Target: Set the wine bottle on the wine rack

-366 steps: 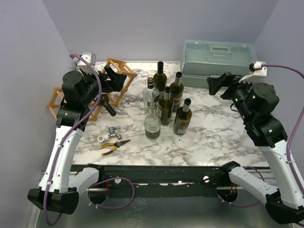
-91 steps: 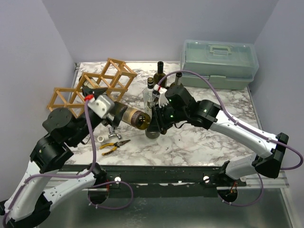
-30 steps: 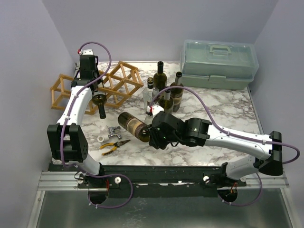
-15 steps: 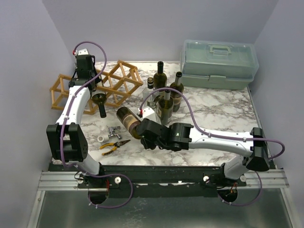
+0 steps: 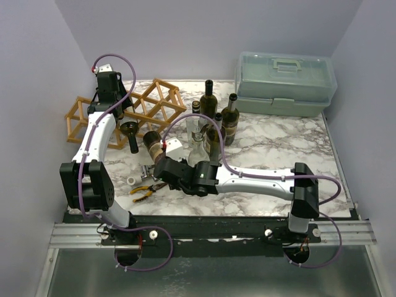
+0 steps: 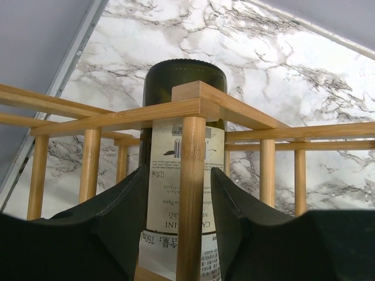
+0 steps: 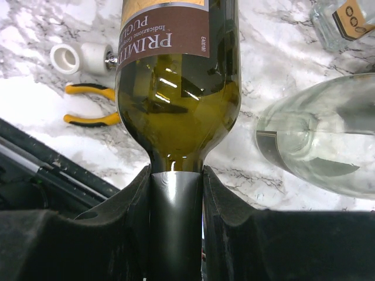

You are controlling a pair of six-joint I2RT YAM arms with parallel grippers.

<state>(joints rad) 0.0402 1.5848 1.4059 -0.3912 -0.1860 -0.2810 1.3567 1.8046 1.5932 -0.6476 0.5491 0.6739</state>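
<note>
The rack's corner stick [image 6: 191, 193] is loose, so my open left fingers should close, steadying the rack before my right gripper slides the bottle in.
The wooden wine rack [image 5: 148, 102] stands at the table's far left. One dark bottle [image 5: 129, 131] lies in it with its neck sticking out toward me. My left gripper [image 5: 108, 93] is at the rack's far side. In the left wrist view its jaws [image 6: 179, 175] stand partly closed on either side of that white-labelled bottle [image 6: 184, 76], with a rack stick [image 6: 193, 193] between them. My right gripper [image 5: 162, 162] reaches far left and is shut on the neck of a brown-labelled wine bottle [image 5: 151, 141], held above the table just right of the rack. The right wrist view shows that neck in the gripper [image 7: 176, 175] and the bottle's green body [image 7: 176, 88].
Several upright bottles [image 5: 213, 124] cluster mid-table; a clear one [image 7: 316, 146] is close beside the held bottle. Yellow-handled pliers [image 5: 148, 187], a white fitting [image 5: 133, 180] and a metal tap [image 5: 147, 170] lie under the right gripper. A translucent toolbox [image 5: 284, 74] sits back right.
My right arm has carried the brown-labelled bottle left toward the rack. My left jaws have partly closed around a stick of the rack.
</note>
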